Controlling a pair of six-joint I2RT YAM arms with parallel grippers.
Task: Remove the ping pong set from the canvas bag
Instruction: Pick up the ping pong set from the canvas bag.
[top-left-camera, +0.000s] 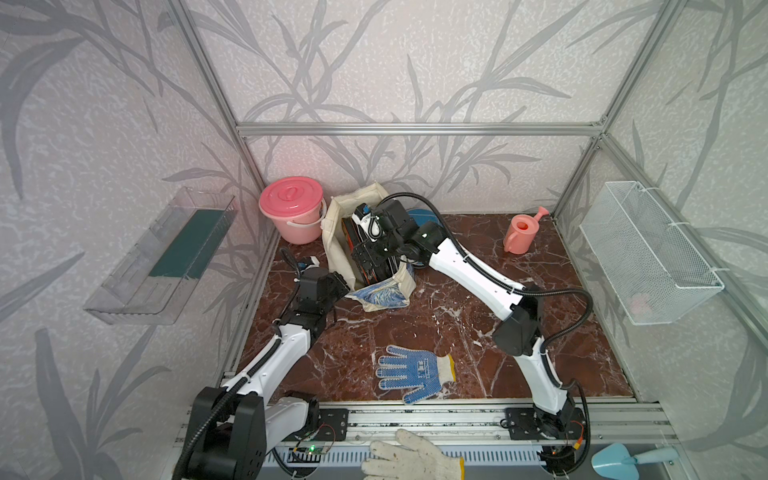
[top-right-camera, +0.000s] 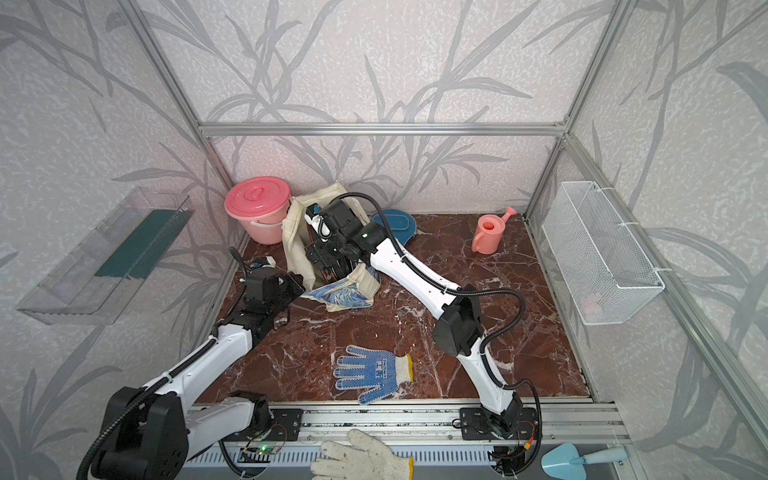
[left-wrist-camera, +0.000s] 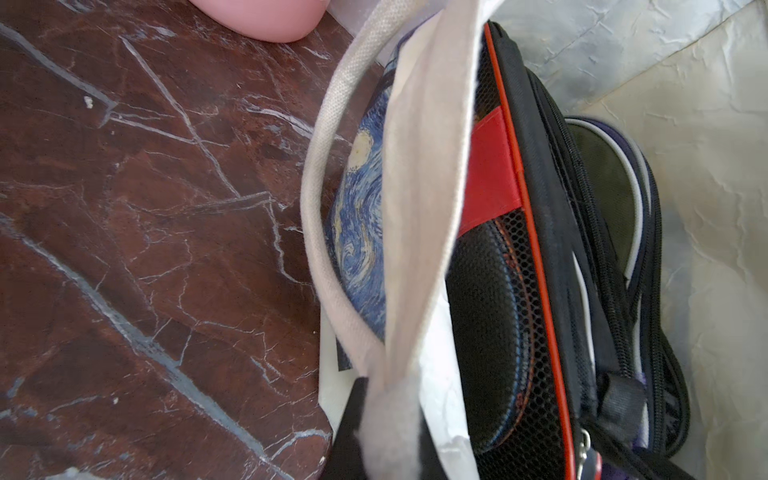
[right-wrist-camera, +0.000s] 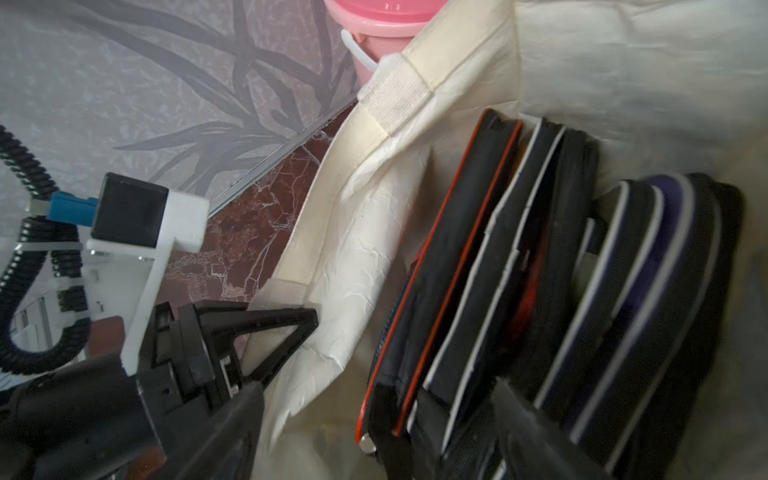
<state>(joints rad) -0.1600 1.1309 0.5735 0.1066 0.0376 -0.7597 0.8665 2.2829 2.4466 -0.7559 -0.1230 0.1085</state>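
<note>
I expect the black-red case (right-wrist-camera: 453, 252) to stay stiff and boxy when I lift it out, because the red edges (right-wrist-camera: 465, 276) run straight along its upright side.
The canvas bag (top-left-camera: 338, 232) stands at the back left of the marble table, its starry print panel (top-left-camera: 384, 291) sagging toward the front. My left gripper (top-left-camera: 343, 286) is shut on the bag's cream handle strap (left-wrist-camera: 390, 415) at the near rim. Inside stand zip cases of the ping pong set: a black-red one (right-wrist-camera: 449, 257), then an olive one (left-wrist-camera: 602, 178) and a purple one (right-wrist-camera: 673, 266). My right gripper (right-wrist-camera: 382, 436) reaches down into the bag (top-right-camera: 291, 241), open wide, its fingers either side of the black-red case. A blue case (top-left-camera: 419, 216) lies on the table right of the bag.
A pink lidded bucket (top-left-camera: 293, 208) stands left of the bag. A pink watering can (top-left-camera: 521, 232) sits at the back right, and a blue-dotted glove (top-left-camera: 411, 372) lies near the front. A wire basket (top-left-camera: 648, 253) and a clear tray (top-left-camera: 166, 257) hang on the side walls.
</note>
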